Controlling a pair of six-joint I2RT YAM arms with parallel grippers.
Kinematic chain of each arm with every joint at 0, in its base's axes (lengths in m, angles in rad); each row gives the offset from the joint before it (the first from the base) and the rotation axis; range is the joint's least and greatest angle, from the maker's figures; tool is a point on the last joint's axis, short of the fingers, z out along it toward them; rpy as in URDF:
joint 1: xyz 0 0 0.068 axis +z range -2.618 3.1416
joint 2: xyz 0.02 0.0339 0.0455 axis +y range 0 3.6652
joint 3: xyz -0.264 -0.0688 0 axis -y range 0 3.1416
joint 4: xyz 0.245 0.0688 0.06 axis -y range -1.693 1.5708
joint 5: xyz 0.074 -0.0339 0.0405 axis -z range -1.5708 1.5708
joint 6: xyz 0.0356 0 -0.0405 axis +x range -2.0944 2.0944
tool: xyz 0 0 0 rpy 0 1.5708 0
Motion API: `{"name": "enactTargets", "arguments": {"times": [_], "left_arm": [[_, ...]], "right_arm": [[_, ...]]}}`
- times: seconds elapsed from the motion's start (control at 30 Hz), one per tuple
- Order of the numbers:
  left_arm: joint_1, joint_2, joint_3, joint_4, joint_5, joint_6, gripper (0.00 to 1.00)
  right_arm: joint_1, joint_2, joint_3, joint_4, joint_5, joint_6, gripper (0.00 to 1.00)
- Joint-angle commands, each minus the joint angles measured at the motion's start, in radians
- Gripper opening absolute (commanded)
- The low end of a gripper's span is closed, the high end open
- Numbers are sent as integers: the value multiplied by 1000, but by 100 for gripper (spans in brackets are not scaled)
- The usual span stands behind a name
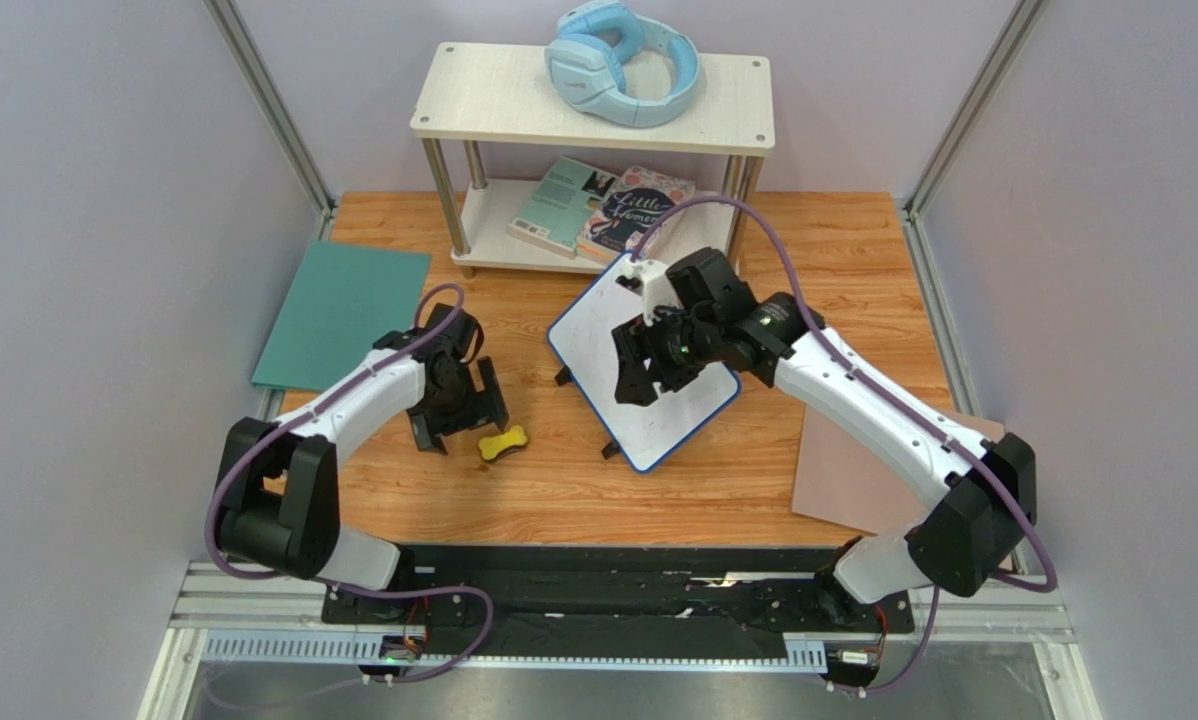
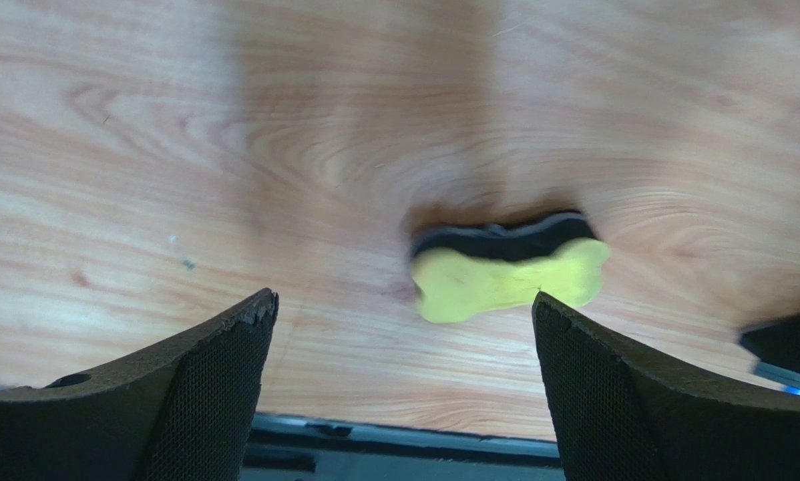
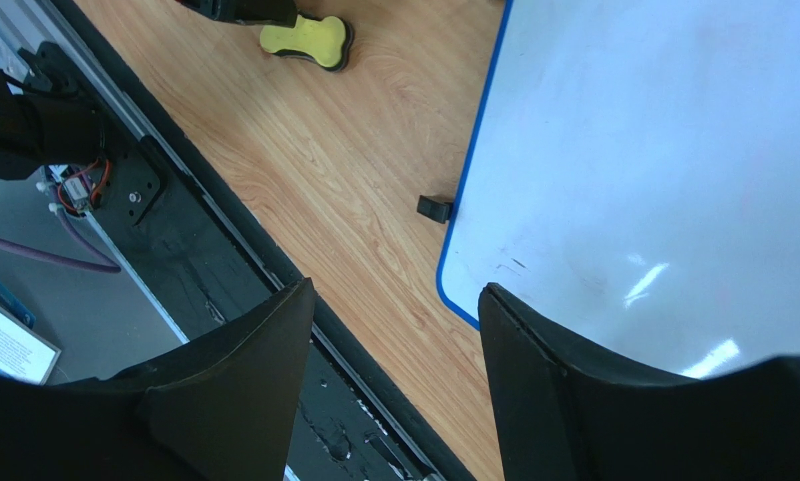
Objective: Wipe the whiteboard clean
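Note:
The whiteboard lies crooked [image 1: 592, 348] to the base bar, so the robot's left gripper should back away while the right gripper turns the whiteboard square by its near corner [image 1: 641, 459].
The whiteboard [image 1: 638, 393], white with a thin blue rim and black feet, lies at an angle mid-table; it also fills the right of the right wrist view [image 3: 655, 170]. A yellow bone-shaped eraser [image 1: 503, 444] with a black underside lies on the wood left of the board, also in the left wrist view [image 2: 509, 276] and the right wrist view [image 3: 307, 40]. My left gripper [image 1: 463, 408] is open and empty, just above and left of the eraser, apart from it. My right gripper [image 1: 647, 360] is open and empty over the board's middle.
A teal sheet [image 1: 342, 312] lies at the left edge and a tan-pink sheet [image 1: 861, 480] at the right. A white two-tier shelf [image 1: 598, 108] at the back carries blue headphones [image 1: 620, 60] and books [image 1: 602, 207]. The black base rail [image 1: 620, 600] runs along the near edge.

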State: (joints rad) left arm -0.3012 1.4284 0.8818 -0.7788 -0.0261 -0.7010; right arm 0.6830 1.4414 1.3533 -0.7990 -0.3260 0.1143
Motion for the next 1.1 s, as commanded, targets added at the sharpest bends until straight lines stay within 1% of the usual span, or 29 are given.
{"name": "enactTargets", "arguments": {"times": [0.0,0.17,0.23,0.27,0.3,0.37,0.4,0.47,0.63,0.7,0.8,0.83,0.9,0.93,1.07], "left_arm": [[-1,39,52,-120,-52,32,98],[-3,53,39,-131,-43,40,98],[-1,20,32,-113,-52,34,98],[-1,6,32,-109,-58,29,98],[-1,-17,36,-97,-58,21,98],[-1,-23,60,-96,-58,18,98],[-3,-16,72,-102,-58,20,98],[-1,-3,106,-112,-58,21,98],[-1,-29,135,-125,-63,17,98],[-1,-54,137,-128,-66,15,98],[-1,-78,137,-140,-72,18,98],[-1,-83,137,-143,-77,20,98],[-1,-94,129,-145,-80,20,98],[-1,-95,129,-149,-83,18,98],[-1,-106,112,-146,-84,18,98]], "right_arm": [[68,37,-3,63,-5,21,64],[107,86,1,75,-24,19,63],[125,102,-2,98,-56,27,59],[144,120,-2,103,-64,28,56],[156,132,1,112,-68,30,46],[191,175,3,124,-62,38,28],[200,194,4,132,-55,44,12],[219,259,20,130,-19,79,0],[220,382,90,86,118,163,0],[224,430,104,77,139,171,0],[239,481,136,41,221,182,0],[242,493,147,28,282,188,0],[259,527,170,-12,324,193,0],[263,537,176,-25,375,194,0],[286,579,178,-63,436,186,0]]}}
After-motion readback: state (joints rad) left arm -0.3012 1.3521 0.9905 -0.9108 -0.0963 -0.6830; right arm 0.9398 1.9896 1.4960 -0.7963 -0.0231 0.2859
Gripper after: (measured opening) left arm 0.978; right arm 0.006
